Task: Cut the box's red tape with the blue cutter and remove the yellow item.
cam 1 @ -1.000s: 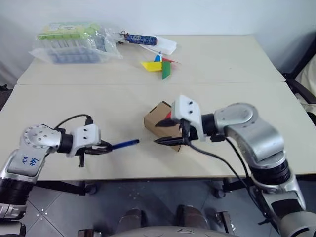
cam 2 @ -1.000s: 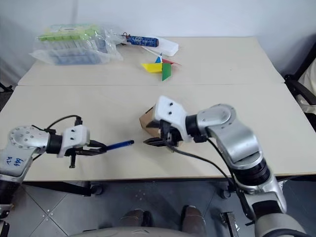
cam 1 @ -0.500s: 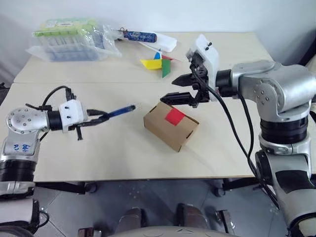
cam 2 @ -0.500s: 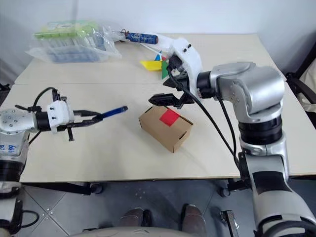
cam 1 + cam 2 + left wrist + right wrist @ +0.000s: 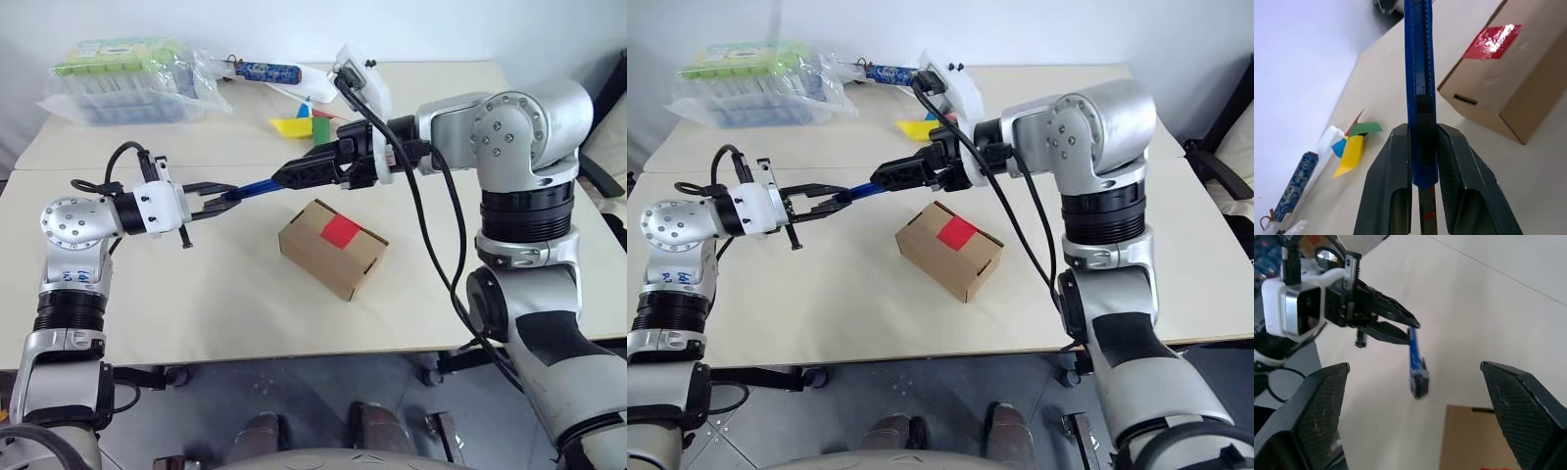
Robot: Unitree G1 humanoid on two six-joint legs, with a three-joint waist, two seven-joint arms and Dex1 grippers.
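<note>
The red tape [image 5: 341,230] reaches out to the lid's long edge. The box [image 5: 329,257] should come open along that edge when I cut the tape.
The brown cardboard box [image 5: 331,257] lies on the table with the red tape [image 5: 341,230] across its closed lid. My left gripper [image 5: 230,196] is shut on the blue cutter [image 5: 257,188] and holds it above the table, left of the box, pointing toward the right arm. In the left wrist view both black fingers [image 5: 1388,186] clamp the cutter [image 5: 1418,73]. My right gripper [image 5: 289,176] is open wide. The cutter's free end [image 5: 1414,360] sits between its spread fingers [image 5: 1308,421], touching neither.
At the back left lies a clear plastic package with green labels [image 5: 127,78]. A blue-patterned tube [image 5: 265,70] and a multicoloured paper pinwheel [image 5: 299,122] lie behind the arms. A seam crosses the table [image 5: 453,279] behind the box.
Both arms have risen. The left gripper carried the cutter up and to the right. The right gripper left the box, swung left to the cutter's free end, and opened wider.
</note>
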